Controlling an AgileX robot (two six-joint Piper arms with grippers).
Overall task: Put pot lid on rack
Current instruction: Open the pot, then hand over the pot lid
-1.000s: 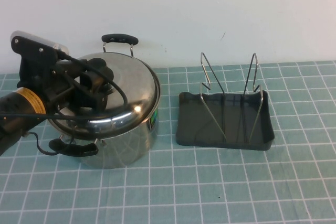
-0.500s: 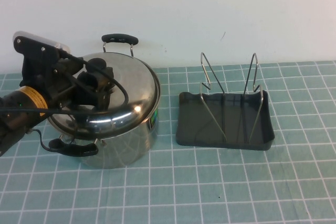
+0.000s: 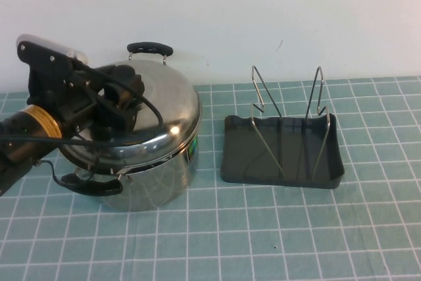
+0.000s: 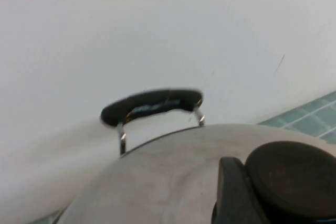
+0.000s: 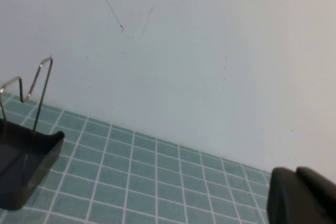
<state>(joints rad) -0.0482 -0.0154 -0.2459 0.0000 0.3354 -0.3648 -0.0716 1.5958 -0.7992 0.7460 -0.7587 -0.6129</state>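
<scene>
The robot's left gripper holds the lid dome up by its knob [image 4: 294,179], so next the right gripper takes hold of the lid's rim [image 3: 198,122] and stands the lid in the rack.
The shiny steel pot lid [image 3: 168,106] is tilted above the steel pot [image 3: 158,179] at the left of the table, its right edge low near the pot rim. My left gripper [image 3: 122,100] is shut on the lid's black knob; in the left wrist view the knob [image 4: 294,179] sits against one finger [image 4: 231,192], over the lid's dome [image 4: 168,182]. The dark grey rack [image 3: 243,156] with silver wire uprights [image 3: 266,106] stands to the right of the pot, with nothing in it. My right gripper [image 5: 307,198] is shut and empty, off to the right of the rack [image 5: 21,161].
The pot has a black far handle [image 3: 150,49], also in the left wrist view [image 4: 152,106], and a near handle [image 3: 89,184]. A white wall [image 3: 263,18] runs close behind pot and rack. The green tiled mat [image 3: 263,228] covers the table.
My left gripper has risen a little with the knob, and the lid has lifted and tilted up off the pot. The rack has not moved.
</scene>
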